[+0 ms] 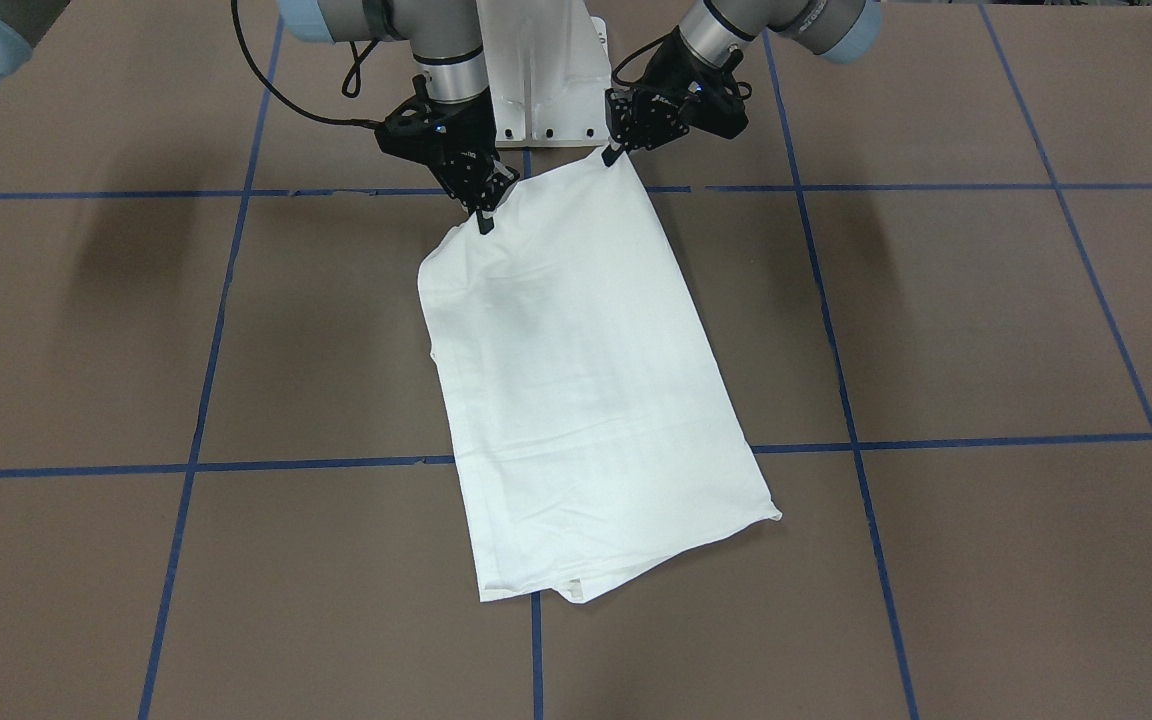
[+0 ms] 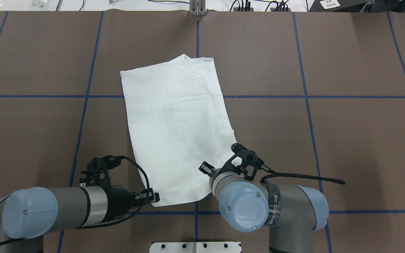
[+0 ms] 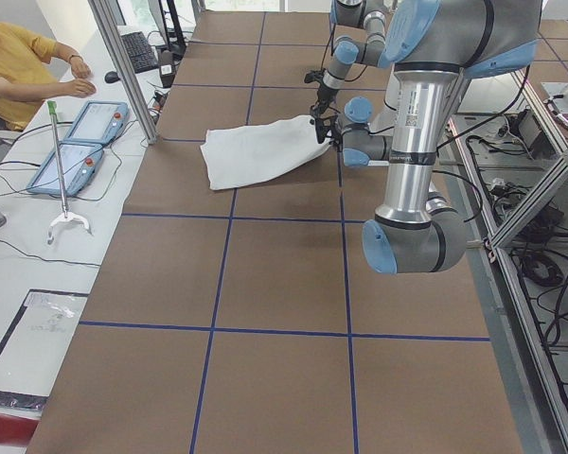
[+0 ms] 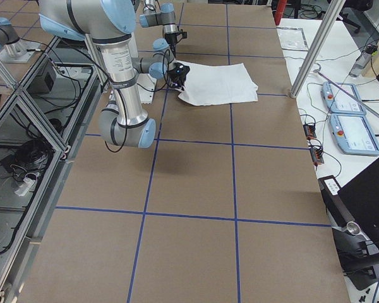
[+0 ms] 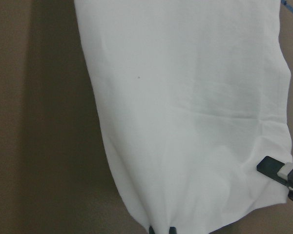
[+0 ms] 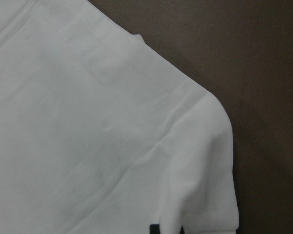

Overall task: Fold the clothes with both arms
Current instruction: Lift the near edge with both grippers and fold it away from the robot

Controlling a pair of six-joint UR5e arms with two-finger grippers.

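My two grippers should lift both near corners they hold and carry them forward toward the T-shirt's far edge [image 1: 632,570], because these corners are close to the white pedestal base [image 1: 554,114].
The white T-shirt [image 1: 576,380] lies on the brown table, folded into a long rectangle that runs away from the robot; it also shows from overhead [image 2: 174,119]. No text, collar or label shows. My left gripper [image 1: 616,152] is shut on the shirt's near corner, with its fingertips at the cloth edge in the left wrist view [image 5: 161,230]. My right gripper [image 1: 484,218] is shut on the other near corner, as the right wrist view shows [image 6: 166,229]. From overhead the left gripper [image 2: 155,197] shows at the corner, and the right one's fingertips also show at the cloth.
The white pedestal base [image 1: 536,80] stands just behind the grippers. Blue tape lines [image 1: 196,465] grid the table. A person in yellow [image 3: 14,71] sits at a side bench with two teach pendants [image 3: 80,142].
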